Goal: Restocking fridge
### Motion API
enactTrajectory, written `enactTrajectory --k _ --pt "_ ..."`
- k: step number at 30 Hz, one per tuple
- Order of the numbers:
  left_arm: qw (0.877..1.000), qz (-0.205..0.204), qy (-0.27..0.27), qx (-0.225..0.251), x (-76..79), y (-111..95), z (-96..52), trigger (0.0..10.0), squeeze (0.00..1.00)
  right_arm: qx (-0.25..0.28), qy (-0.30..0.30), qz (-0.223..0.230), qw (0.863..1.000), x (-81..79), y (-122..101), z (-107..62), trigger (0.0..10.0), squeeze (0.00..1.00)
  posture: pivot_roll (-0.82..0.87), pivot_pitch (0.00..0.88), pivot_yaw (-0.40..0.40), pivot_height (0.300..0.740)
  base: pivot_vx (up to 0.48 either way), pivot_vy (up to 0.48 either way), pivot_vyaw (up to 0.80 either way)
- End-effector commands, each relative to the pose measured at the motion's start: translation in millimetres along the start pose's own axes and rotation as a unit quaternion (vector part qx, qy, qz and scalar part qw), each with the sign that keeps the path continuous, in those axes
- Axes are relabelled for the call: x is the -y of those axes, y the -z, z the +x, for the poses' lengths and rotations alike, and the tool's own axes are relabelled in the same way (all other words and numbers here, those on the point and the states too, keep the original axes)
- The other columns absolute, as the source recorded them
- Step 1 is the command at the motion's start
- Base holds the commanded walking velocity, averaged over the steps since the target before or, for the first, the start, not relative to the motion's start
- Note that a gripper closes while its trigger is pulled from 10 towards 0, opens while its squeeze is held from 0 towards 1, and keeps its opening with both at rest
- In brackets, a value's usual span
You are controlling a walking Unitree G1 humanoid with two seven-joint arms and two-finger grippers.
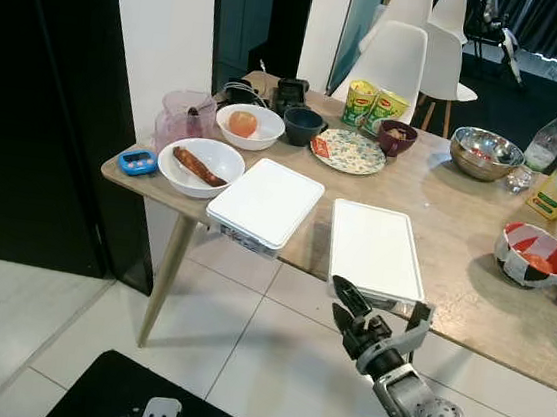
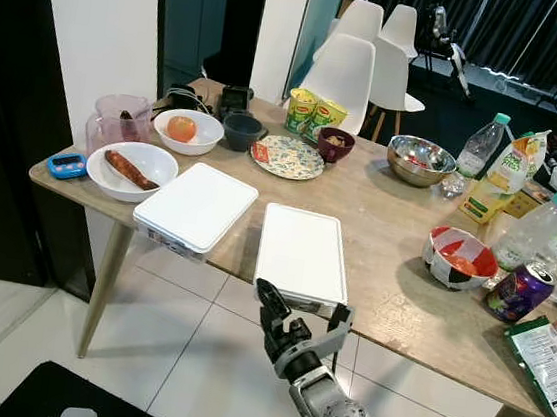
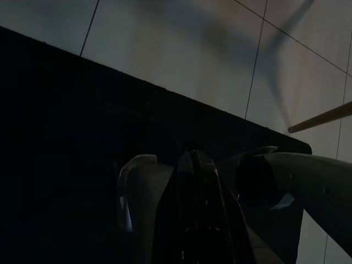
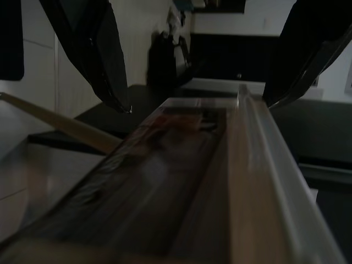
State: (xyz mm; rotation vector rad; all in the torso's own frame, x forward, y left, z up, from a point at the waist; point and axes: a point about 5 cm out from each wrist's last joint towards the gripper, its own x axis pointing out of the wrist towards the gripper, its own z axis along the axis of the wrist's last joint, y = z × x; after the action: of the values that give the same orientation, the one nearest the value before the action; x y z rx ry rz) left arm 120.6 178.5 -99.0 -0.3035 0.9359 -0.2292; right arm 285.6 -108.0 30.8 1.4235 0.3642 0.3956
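The clear plastic container will stay closed when I lift and carry it by its near end, because the white lid lies flush along the container's rim.
Two flat food containers with white lids lie at the near edge of the wooden table, one on the left and one on the right. My right gripper is raised in front of the right container's near end, open. In the right wrist view its fingers stand one to each side of that container's clear rim, apart from it. My left gripper hangs low over a black floor mat, fingers pressed together.
The table also holds a bowl with a sausage, a bowl with a round fruit, a blue timer, a pink jug, a steel bowl and bottles. White chairs stand behind. A tall dark unit stands left.
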Motion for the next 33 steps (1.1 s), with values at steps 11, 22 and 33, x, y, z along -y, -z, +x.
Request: enactTrajectory --k 11,22,33 --pt "0.999 -0.009 0.007 -0.034 3.4 17 -3.5 10.0 0.00 0.019 -0.012 0.012 1.000 -5.6 -5 8.0 10.0 0.00 0.15 0.000 -0.131 0.740 0.000 0.000 0.00" --pt "0.999 -0.006 0.007 -0.035 2.8 18 -3.8 10.0 0.00 0.038 -0.005 0.013 0.999 -4.9 -9 10.9 10.0 0.00 0.15 0.000 -0.132 0.740 0.000 0.000 0.00" --pt "0.999 -0.006 0.007 -0.036 2.6 18 -4.0 10.0 0.00 0.049 0.000 0.012 0.999 -4.3 -12 12.5 10.0 0.00 0.15 0.000 -0.128 0.740 0.000 0.000 0.00"
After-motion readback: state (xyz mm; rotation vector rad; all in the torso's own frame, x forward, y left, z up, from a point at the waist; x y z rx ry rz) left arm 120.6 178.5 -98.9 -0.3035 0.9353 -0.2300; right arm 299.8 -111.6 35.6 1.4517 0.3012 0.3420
